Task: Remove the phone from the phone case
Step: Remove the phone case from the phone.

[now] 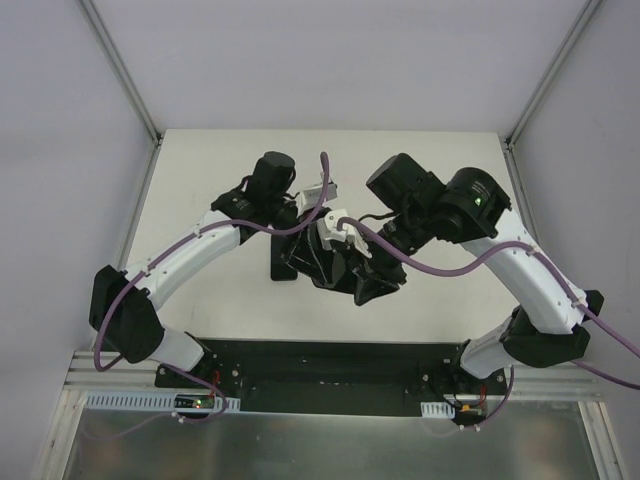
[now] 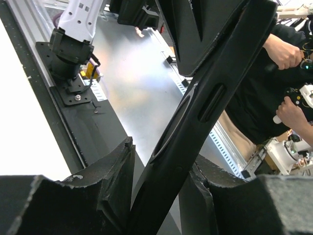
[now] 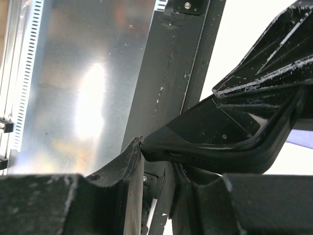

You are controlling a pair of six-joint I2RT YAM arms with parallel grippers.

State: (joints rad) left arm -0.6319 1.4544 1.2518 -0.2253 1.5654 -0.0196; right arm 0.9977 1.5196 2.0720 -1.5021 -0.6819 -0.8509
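The phone case's side edge is at a slant between my left gripper's fingers. My left gripper should therefore grip the phone case's edge squarely while my right gripper holds the phone case's corner.
The black phone case (image 1: 330, 272) is held up off the white table (image 1: 200, 200) at its middle, between both grippers. I cannot tell the phone apart from the case. My left gripper (image 1: 303, 252) is shut on it from the left. In the left wrist view the case's side edge (image 2: 205, 107), with its button slots, runs diagonally between the fingers of the left gripper (image 2: 164, 161). My right gripper (image 1: 368, 280) is open beside it on the right. In the right wrist view the right gripper (image 3: 159, 156) is at a rounded corner of the case (image 3: 234, 152).
The black base plate (image 1: 330, 365) and a metal sheet (image 1: 320, 440) lie at the near edge. Purple cables (image 1: 450, 268) loop over the arms. White enclosure walls (image 1: 60, 150) stand at the sides. A person's hands (image 2: 283, 49) show beyond the table.
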